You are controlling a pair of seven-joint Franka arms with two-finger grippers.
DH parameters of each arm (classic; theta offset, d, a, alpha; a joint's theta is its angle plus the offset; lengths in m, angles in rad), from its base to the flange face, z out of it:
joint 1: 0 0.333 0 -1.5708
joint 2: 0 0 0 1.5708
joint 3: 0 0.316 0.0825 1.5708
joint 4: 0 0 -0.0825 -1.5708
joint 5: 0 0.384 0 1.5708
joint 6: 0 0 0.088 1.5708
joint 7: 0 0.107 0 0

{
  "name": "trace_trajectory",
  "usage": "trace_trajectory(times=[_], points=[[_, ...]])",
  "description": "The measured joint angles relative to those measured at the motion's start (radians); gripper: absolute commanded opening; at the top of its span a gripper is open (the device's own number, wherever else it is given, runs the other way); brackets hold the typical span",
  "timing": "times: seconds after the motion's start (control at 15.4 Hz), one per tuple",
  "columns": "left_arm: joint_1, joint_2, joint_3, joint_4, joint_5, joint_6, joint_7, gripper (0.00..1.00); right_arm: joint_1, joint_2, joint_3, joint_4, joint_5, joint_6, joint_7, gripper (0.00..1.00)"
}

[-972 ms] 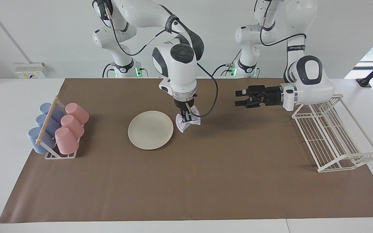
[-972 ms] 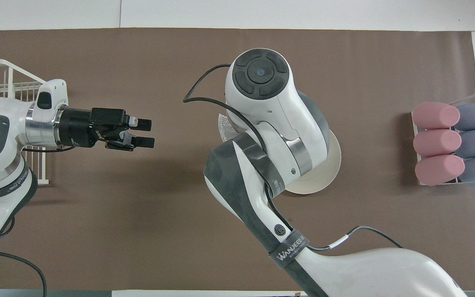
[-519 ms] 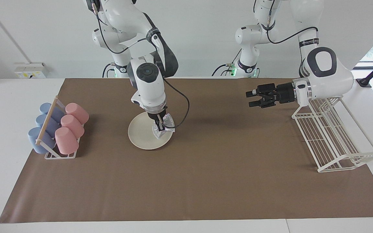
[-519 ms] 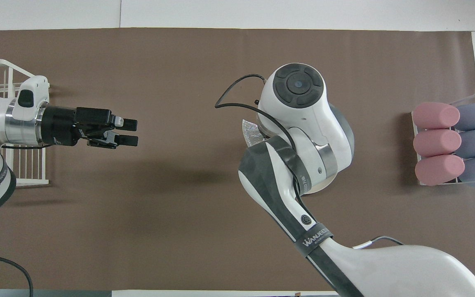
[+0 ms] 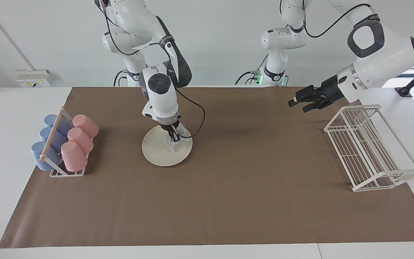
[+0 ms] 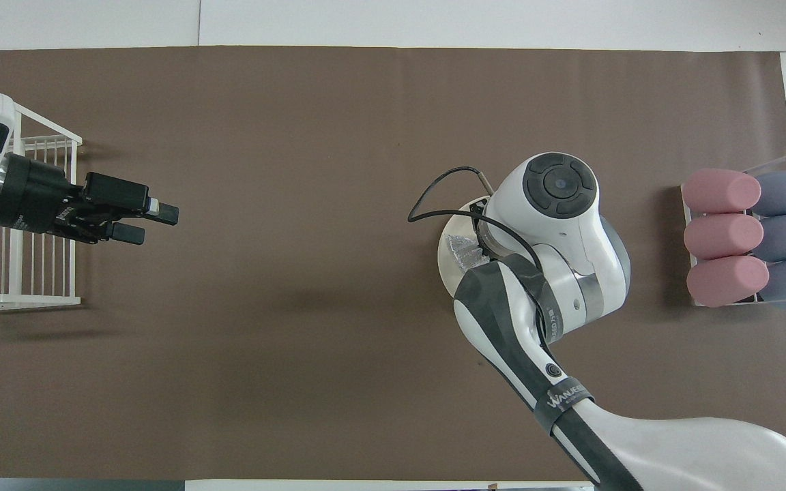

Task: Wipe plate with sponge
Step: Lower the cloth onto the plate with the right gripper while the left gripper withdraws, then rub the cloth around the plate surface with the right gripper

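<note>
Next, my right gripper sweeps the sponge back to the plate's side (image 5: 151, 146) facing the cups, because the sponge is at the plate's edge (image 5: 188, 133) nearest my left gripper.
The cream-white plate (image 5: 158, 153) lies on the brown mat, nearer the right arm's end. My right gripper (image 5: 173, 137) points down over the part of the plate nearest the wire rack, shut on the silvery mesh sponge (image 5: 173, 145), which presses on the plate's surface. In the overhead view the right arm's wrist hides the gripper and most of the plate (image 6: 446, 262); a bit of the sponge (image 6: 462, 249) shows at the plate's edge. My left gripper (image 5: 298, 104) (image 6: 154, 225) hangs open and empty in the air beside the wire rack.
A white wire rack (image 5: 368, 151) (image 6: 11, 225) stands at the left arm's end of the mat. A holder with pink and blue cups (image 5: 65, 142) (image 6: 751, 239) lying on their sides sits at the right arm's end.
The right gripper carried the sponge from the mat beside the plate onto the plate and came down. The left arm drew back and up toward the wire rack, still open.
</note>
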Motion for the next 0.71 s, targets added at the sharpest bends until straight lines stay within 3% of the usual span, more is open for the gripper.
trace_trajectory(times=[0.13,0.39,0.71], points=[[-0.009,-0.023,-0.010,0.018,0.143,0.000,-0.029,1.00,-0.018,-0.014,-0.002,-0.060,0.035,0.066,-0.023,0.00],[-0.040,-0.035,-0.016,0.101,0.395,-0.020,-0.076,1.00,-0.116,-0.026,-0.004,-0.106,0.067,0.099,-0.241,0.00],[-0.041,-0.034,-0.020,0.148,0.498,-0.050,-0.078,1.00,-0.171,-0.038,-0.002,-0.124,0.084,0.099,-0.385,0.00]])
